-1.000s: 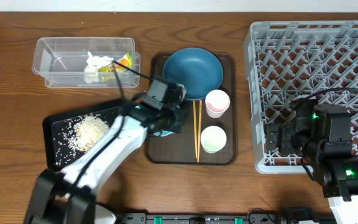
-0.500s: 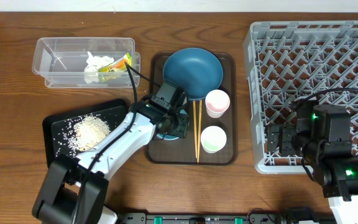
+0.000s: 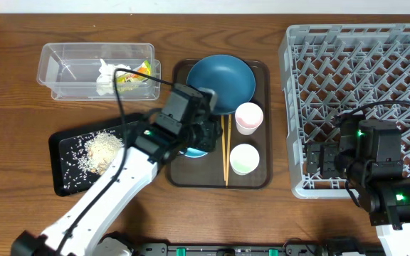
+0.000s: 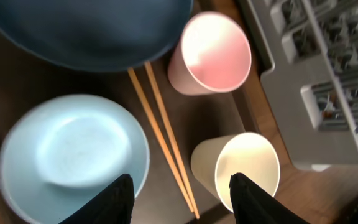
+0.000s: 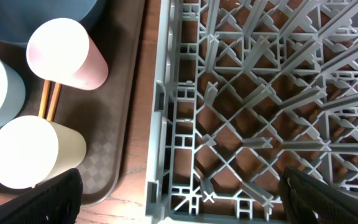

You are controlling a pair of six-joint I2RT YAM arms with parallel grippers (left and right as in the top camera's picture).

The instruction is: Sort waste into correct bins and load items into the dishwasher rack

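Observation:
Next, my left gripper lifts the white cup, tips it and hands it to my right gripper, because the cup stands with its opening up beside my left gripper, away from the dishwasher rack.
My left gripper hangs open over the brown tray, its fingers astride the two chopsticks without touching them. To its left sits the small bowl with a light blue inside. The blue plate lies at the tray's back, with the pink cup and the white cup on the right. The tissue and wrapper lie in the clear tub. Rice rests on the black tray. My right gripper is open over the front-left corner of the rack.
The brown serving tray sits between the black tray and the rack. In the right wrist view the rack's grey wall runs beside the tray's right rim. My left arm crosses above the black tray's right end.
My left gripper has gone from shut to open above the bowl, and the left arm has shifted its pose. The right arm has not moved.

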